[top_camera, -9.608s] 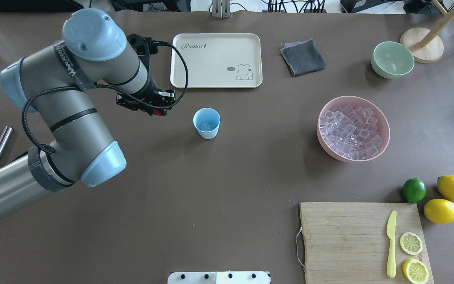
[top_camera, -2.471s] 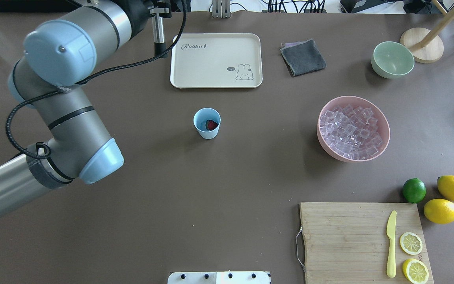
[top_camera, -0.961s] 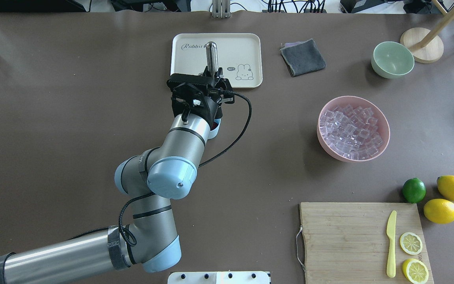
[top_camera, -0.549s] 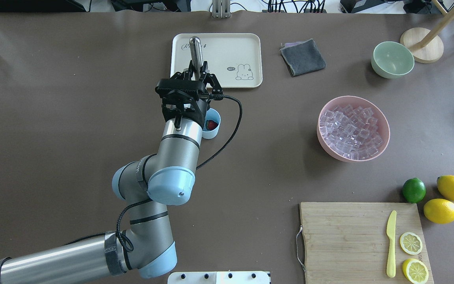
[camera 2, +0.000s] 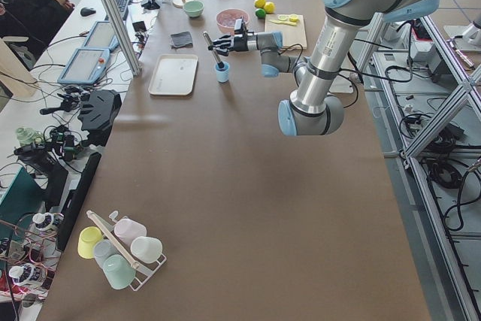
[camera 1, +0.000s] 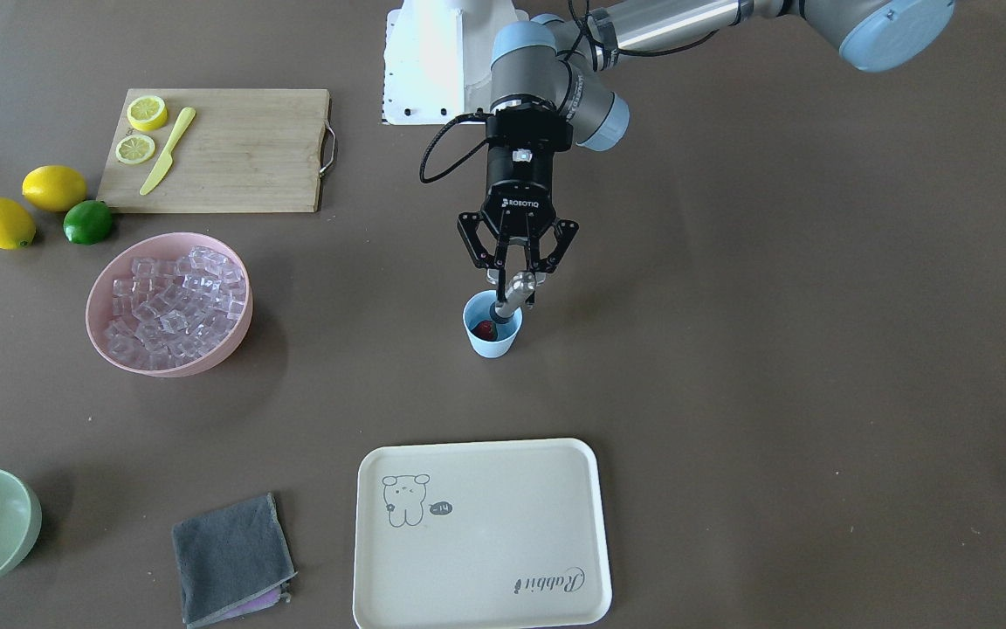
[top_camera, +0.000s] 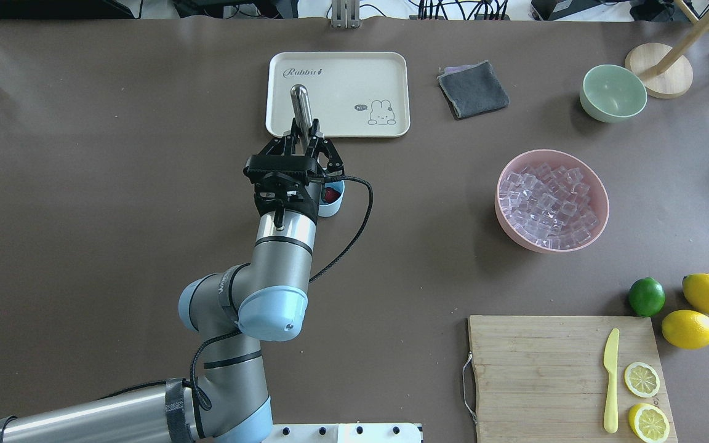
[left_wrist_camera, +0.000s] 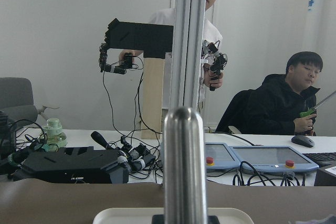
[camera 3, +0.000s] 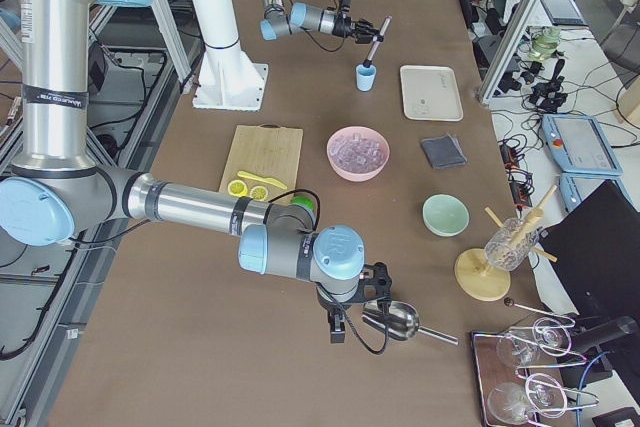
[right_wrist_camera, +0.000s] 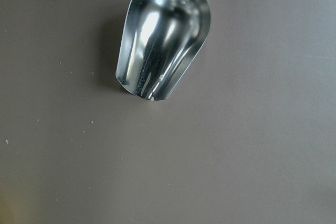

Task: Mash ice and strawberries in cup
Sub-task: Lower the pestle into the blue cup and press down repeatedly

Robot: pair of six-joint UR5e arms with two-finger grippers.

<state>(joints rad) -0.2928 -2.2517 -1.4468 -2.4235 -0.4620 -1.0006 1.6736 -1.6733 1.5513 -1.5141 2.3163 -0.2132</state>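
Observation:
The muddler's lower end (camera 1: 500,314) leans by the cup's rim beside the strawberry, so next my left gripper raises the muddler clear, then lowers it over the red strawberry (camera 1: 485,330).
The light-blue cup (camera 1: 492,336) stands mid-table, and the red strawberry (camera 1: 485,329) lies inside it. In the overhead view the cup (top_camera: 333,198) is partly hidden behind my left wrist and the strawberry (top_camera: 330,195) shows at its rim. My left gripper (camera 1: 518,278) is shut on a steel muddler rod (camera 1: 513,295), tilted, with its lower end in the cup. The rod's upper end (top_camera: 298,101) sticks out over the tray. I cannot make out ice in the cup. The ice (top_camera: 548,203) fills the pink bowl (top_camera: 600,215). My right gripper (camera 3: 352,309) hovers by a metal scoop (right_wrist_camera: 163,40); its jaws are not visible.
A cream tray (top_camera: 391,67) lies just beyond the cup. A grey cloth (top_camera: 472,89) and a pale green bowl (top_camera: 613,92) are at the far right. A cutting board (top_camera: 539,375) with a knife and lemon slices, a lime (top_camera: 646,296) and two lemons sit near right.
The strawberry came into the cup. My left arm brought the rod right and toward the front, with its end now at the mouth of the cup.

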